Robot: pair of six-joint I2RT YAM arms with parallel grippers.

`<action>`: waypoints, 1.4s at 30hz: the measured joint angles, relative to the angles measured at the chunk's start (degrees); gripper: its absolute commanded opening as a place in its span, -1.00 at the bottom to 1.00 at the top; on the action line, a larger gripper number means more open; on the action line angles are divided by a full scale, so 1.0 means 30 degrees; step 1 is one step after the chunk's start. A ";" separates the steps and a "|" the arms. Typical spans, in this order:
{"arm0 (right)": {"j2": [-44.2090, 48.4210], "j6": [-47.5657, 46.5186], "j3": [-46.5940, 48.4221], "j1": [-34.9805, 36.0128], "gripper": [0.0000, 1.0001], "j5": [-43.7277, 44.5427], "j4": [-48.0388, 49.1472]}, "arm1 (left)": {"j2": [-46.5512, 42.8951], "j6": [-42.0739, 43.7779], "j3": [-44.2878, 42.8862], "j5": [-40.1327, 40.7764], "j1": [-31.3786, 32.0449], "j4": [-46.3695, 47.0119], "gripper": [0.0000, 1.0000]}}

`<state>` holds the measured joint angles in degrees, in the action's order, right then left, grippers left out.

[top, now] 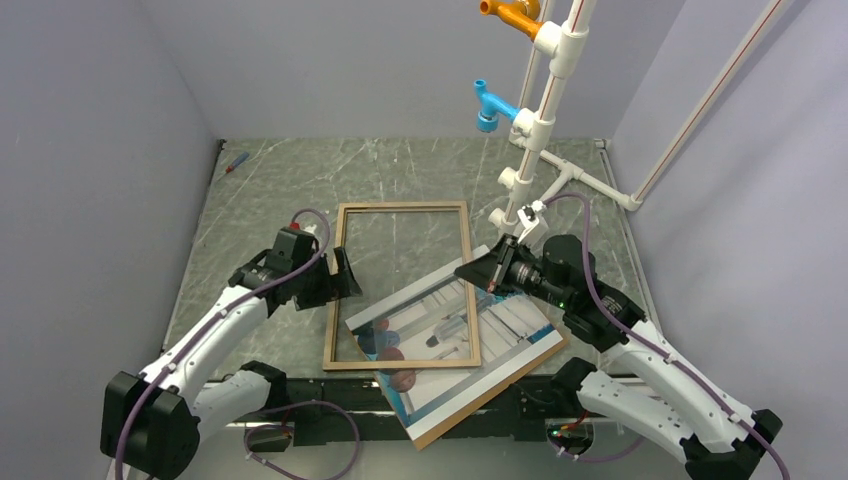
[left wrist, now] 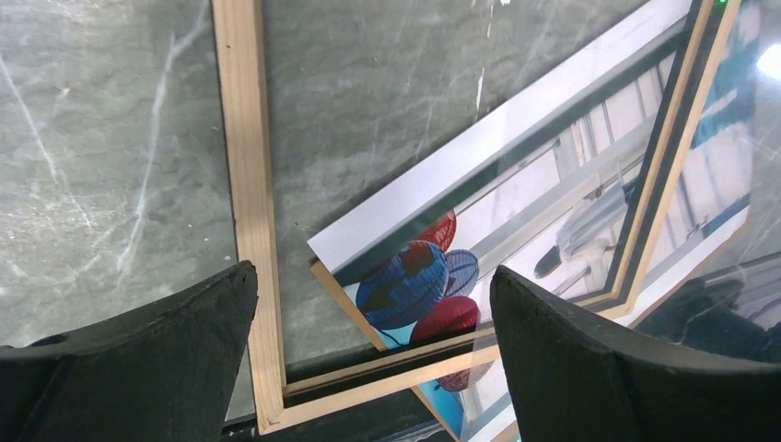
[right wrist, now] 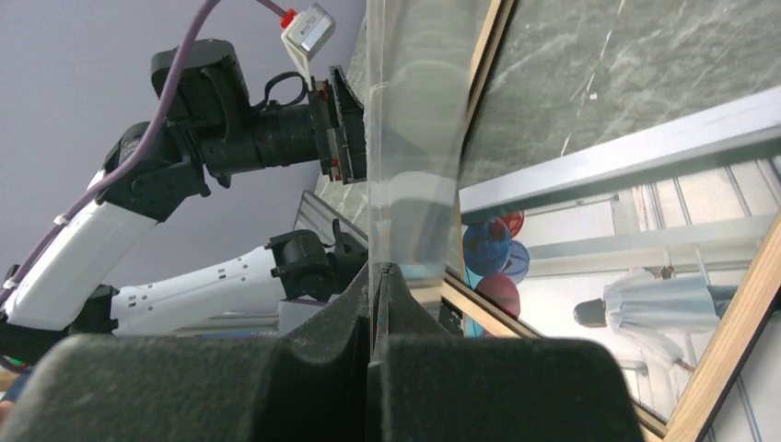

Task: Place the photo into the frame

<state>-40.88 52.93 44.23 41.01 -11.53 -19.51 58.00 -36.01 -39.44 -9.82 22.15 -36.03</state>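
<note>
My left gripper needs to steady the frame, which lies loose across the slanted photo under the clear sheet, so it should grip the frame's long side beside the photo.
The frame lies flat in the middle of the table, light wood face up; it also shows in the left wrist view. The photo lies slanted, picture up, on a brown board, and its left part is under the frame's near right corner. Its red and blue spheres show inside the frame. My left gripper is open and empty over the frame's left rail. My right gripper is shut on a clear sheet, held edge-on above the frame's right rail.
A white pipe stand with orange and blue fittings rises at the back right, close behind the right gripper. A small red and blue pen-like item lies at the back left. Grey walls close in three sides.
</note>
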 measured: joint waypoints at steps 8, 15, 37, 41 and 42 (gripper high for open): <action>-0.1858 -0.1406 0.2900 -0.0007 -1.00 0.0335 -0.0299 | 0.1013 0.0357 0.0000 -0.1049 -0.1668 0.0306 0.96; -0.2120 -0.1450 0.2900 -0.0015 -1.00 0.0146 -0.0299 | 0.1450 0.0372 -0.0182 -0.1829 -0.1821 0.0721 0.97; -0.3614 -0.0925 0.2900 -0.0015 -1.00 -0.0270 -0.0386 | 0.2346 0.0503 0.1676 -0.1421 -0.2069 0.1800 0.66; -0.4379 -0.0765 0.2900 -0.0015 -1.00 -0.0561 -0.0197 | 0.2302 0.0721 0.2157 -0.1239 -0.2310 0.1792 0.48; -0.4510 -0.0721 0.2900 -0.0015 -1.00 -0.0634 -0.0146 | 0.2259 0.0780 0.2288 -0.1209 -0.2382 0.1792 0.47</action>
<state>-54.41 50.76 52.93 40.97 -13.43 -19.94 64.77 -33.67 -32.58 -13.45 15.00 -30.65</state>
